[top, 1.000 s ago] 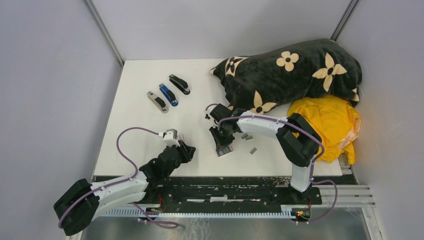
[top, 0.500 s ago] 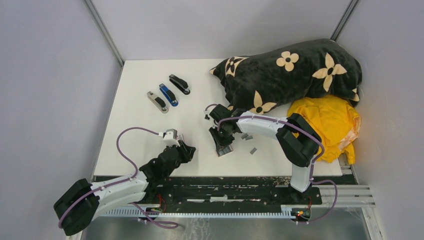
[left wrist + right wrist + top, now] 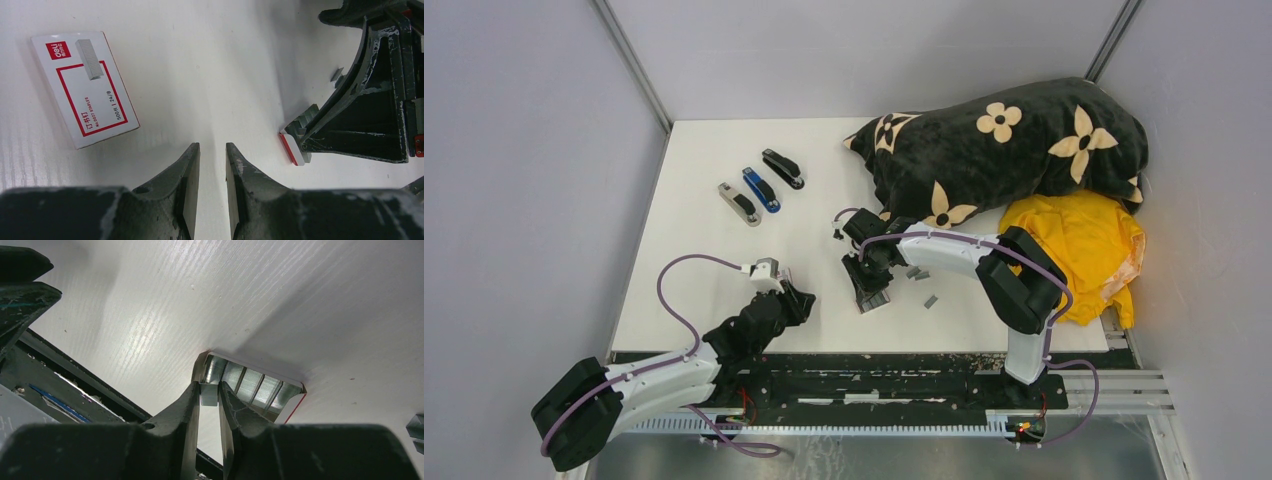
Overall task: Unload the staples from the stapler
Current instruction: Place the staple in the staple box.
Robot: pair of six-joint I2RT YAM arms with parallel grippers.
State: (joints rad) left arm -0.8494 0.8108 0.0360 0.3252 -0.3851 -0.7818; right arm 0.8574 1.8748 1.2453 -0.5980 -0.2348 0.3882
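Observation:
The grey strip's held end (image 3: 209, 395) is high up at the side of the open staple box, so the robot's right gripper should open, lift clear and grip the strip (image 3: 216, 371) again.
My right gripper (image 3: 209, 385) reaches down over an open staple box (image 3: 294, 407) that holds several shiny strips. Its fingers are shut on one grey strip of staples (image 3: 209, 395) at the box's left end. From above, the right gripper (image 3: 871, 292) is near the table's middle front, with three loose staple strips (image 3: 914, 272) (image 3: 931, 300) beside it. Three staplers lie at the far left: silver (image 3: 739, 203), blue (image 3: 761, 189) and black (image 3: 783, 168). My left gripper (image 3: 212, 147) hovers low over bare table, its jaws narrowly open with nothing between them.
A closed white-and-red staple box (image 3: 82, 87) lies ahead-left of my left gripper. A black flowered blanket (image 3: 1014, 140) and a yellow cloth (image 3: 1079, 245) fill the back right. The table's front edge (image 3: 844, 352) runs just behind both grippers.

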